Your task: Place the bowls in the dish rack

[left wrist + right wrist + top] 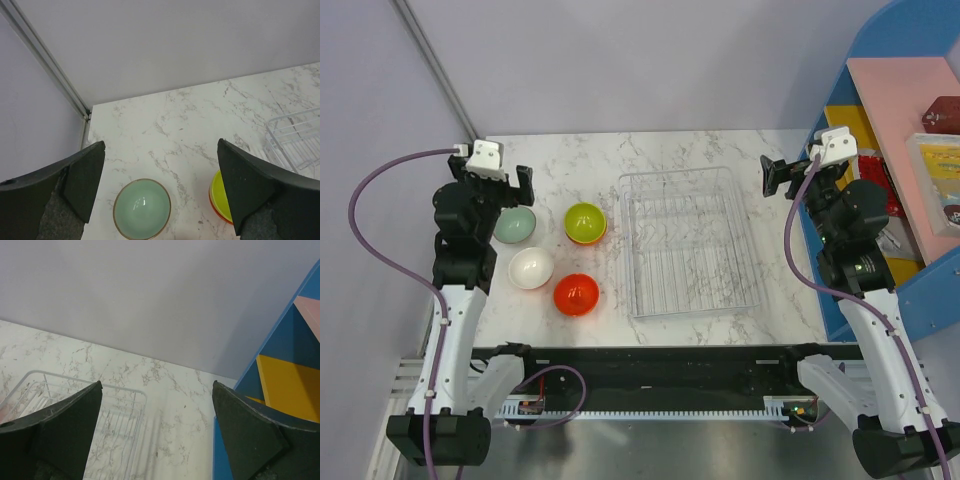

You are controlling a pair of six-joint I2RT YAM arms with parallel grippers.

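Note:
Open table [550,221] lies between the lime-green bowl's rim [568,213] and the mint bowl. My left gripper keeps going toward that rim until its fingers are on both sides of it.
Five bowls sit upright on the marble table left of the dish rack [690,245]: pale mint [516,224], lime-green nested in an orange one, white [531,268] and red-orange [576,294]. The clear ribbed rack holds nothing. My left gripper [508,186] hangs open above the mint bowl's far side. In the left wrist view the gripper [161,146] frames the mint bowl [142,209], with the lime-green bowl [222,197] partly behind the right finger and a rack corner [295,142] at the right. My right gripper [777,177] is open and empty beyond the rack's far right corner [135,397].
A blue shelf unit [910,150] with pink and yellow panels and small items stands against the table's right edge, close to the right arm. A grey wall bounds the back. A slanted metal post [435,70] runs down to the table's far left corner.

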